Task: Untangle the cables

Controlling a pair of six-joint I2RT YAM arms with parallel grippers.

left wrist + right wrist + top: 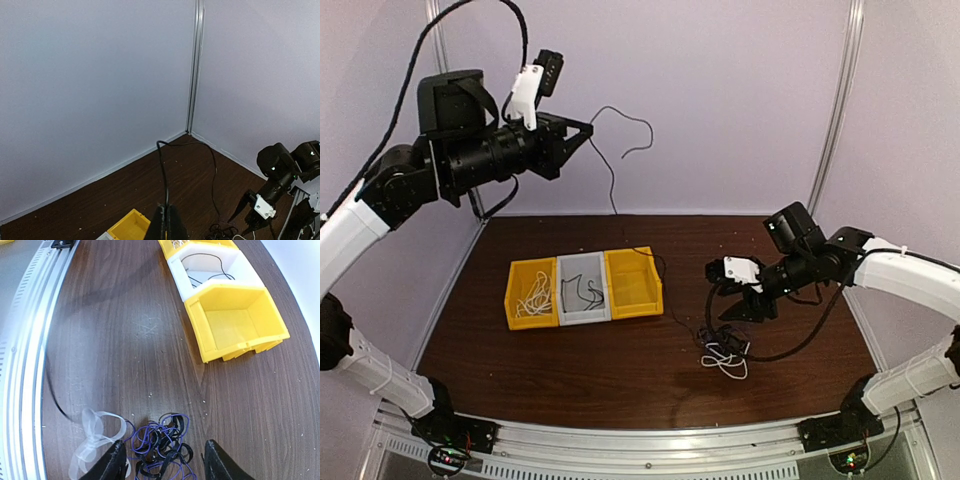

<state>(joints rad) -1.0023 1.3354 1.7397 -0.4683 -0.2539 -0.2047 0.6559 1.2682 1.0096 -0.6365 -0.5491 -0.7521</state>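
My right gripper needs to pinch the cable pile (152,444) down while my left gripper pulls away, because the thin black cable's lower end (692,332) still goes into the loose tangle.
My left gripper (586,128) is raised high, well in front of the back wall, shut (169,209) on a thin black cable (612,178). That cable (163,170) arcs away from the fingertips and drops to a tangle of black and dark blue cables (718,338) on the table. A white cable (726,363) lies looped at the near side of the tangle. My right gripper (729,314) hovers low over the tangle (165,442), open (162,452), with a finger on either side of it. The white cable (92,435) lies just beyond the left finger (114,462).
Three bins stand in a row left of centre: a yellow bin (519,297) holding a white cable, a grey bin (582,312) holding a black cable, and a yellow bin (633,283) with nothing in it. The metal rail (22,355) borders the table's near edge.
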